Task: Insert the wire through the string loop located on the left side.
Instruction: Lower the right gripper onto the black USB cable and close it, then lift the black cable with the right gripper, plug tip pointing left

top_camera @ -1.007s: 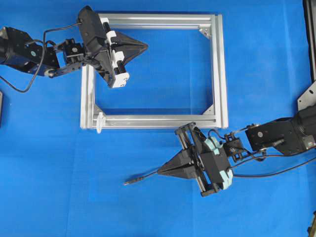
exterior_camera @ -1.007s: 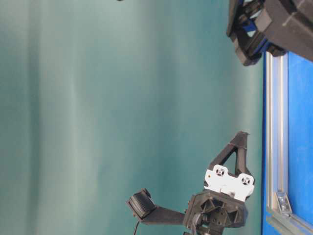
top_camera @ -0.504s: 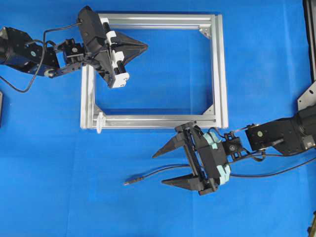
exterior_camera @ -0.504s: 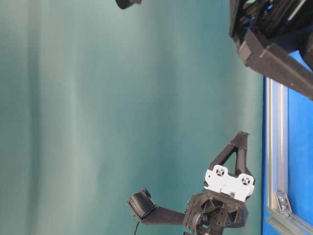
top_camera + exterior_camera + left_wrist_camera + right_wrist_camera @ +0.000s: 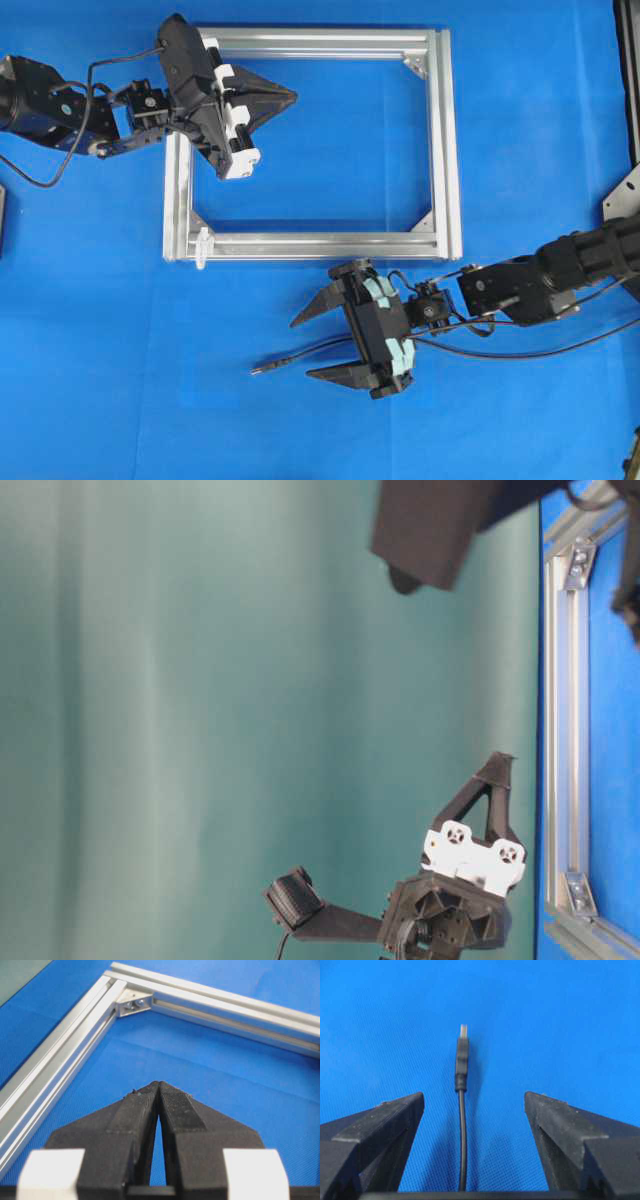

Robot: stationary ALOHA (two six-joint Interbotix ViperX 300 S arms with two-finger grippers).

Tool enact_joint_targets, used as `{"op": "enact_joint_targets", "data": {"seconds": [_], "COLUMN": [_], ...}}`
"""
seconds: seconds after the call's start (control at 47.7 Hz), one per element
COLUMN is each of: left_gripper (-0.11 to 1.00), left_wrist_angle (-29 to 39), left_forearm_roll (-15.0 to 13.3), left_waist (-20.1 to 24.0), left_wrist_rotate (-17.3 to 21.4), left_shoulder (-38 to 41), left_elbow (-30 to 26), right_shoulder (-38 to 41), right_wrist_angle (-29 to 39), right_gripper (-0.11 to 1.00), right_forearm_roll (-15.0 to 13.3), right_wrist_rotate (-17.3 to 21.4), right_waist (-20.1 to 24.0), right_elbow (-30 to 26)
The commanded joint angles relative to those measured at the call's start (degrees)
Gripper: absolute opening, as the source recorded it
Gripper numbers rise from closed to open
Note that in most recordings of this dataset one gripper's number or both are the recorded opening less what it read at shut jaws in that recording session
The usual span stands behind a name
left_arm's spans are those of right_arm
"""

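Note:
My right gripper will carry the wire with the plug pointing straight ahead, because only the plug (image 5: 269, 366) and its collar (image 5: 461, 1082) reach past the ends of my right gripper's fingers.
The wire (image 5: 285, 359) lies flat on the blue mat, its silvery plug tip (image 5: 256, 370) pointing left. My right gripper (image 5: 300, 350) is open and straddles it, one finger on each side, neither touching. In the right wrist view the wire (image 5: 462, 1130) runs up between the fingertips of the gripper (image 5: 474, 1096) to the plug (image 5: 462, 1055). The string loop (image 5: 202, 247) stands whitish at the lower left corner of the aluminium frame (image 5: 445, 150). My left gripper (image 5: 293, 96) hovers shut and empty over the frame's upper left part, its fingertips (image 5: 159, 1084) together.
A corner bracket (image 5: 132, 1004) sits in the frame corner ahead of the left gripper. A silver bracket (image 5: 622, 198) and a dark post stand at the right edge. In the table-level view the left gripper (image 5: 497, 765) sits beside the frame rail (image 5: 560, 730).
The right gripper has opened off the wire, then slid left along it with its jaws spread. The wire stays on the mat. The left arm has barely moved.

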Motion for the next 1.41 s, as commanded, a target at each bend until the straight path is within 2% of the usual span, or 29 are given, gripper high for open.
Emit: {"op": "enact_joint_targets", "data": {"seconds": [0.0, 0.231, 0.399, 0.483, 0.587, 0.65, 0.734, 1.133, 1.385], "left_gripper": [0.00, 0.00, 0.00, 0.00, 0.00, 0.00, 0.00, 0.00, 0.00], "left_wrist_angle": [-0.3, -0.3, -0.3, -0.3, -0.3, -0.3, -0.3, -0.2, -0.3], "left_forearm_roll": [0.2, 0.2, 0.2, 0.2, 0.2, 0.2, 0.3, 0.2, 0.2], "left_waist": [0.0, 0.0, 0.0, 0.0, 0.1, 0.1, 0.2, 0.2, 0.2], "left_wrist_rotate": [0.0, 0.0, 0.0, 0.0, 0.0, 0.0, 0.0, 0.0, 0.0], "left_shoulder": [-2.0, -2.1, -2.1, -2.1, -2.1, -2.1, -2.1, -2.1, -2.2], "left_elbow": [-0.4, -0.3, -0.3, -0.3, -0.3, -0.3, -0.3, -0.1, 0.0], "right_shoulder": [-0.4, 0.9, 0.9, 0.9, 0.9, 0.9, 0.9, 0.4, -4.5], "right_wrist_angle": [-0.6, -0.9, -1.1, -0.9, -0.9, -0.9, -0.9, -0.9, 2.4], "right_gripper": [0.86, 0.84, 0.76, 0.62, 0.31, 0.15, 0.02, 0.01, 0.01], "right_forearm_roll": [0.1, 0.2, 0.1, 0.1, 0.1, -0.1, -0.1, -0.1, 0.1], "right_wrist_rotate": [0.2, 0.3, 0.3, 0.3, 0.2, 0.2, 0.2, 0.3, 0.7], "right_waist": [0.1, 0.1, 0.1, 0.1, 0.1, 0.2, 0.2, 0.3, 0.3], "right_elbow": [-1.2, -1.8, -1.8, -1.8, -1.6, -1.6, -1.5, -1.3, -0.5]}}
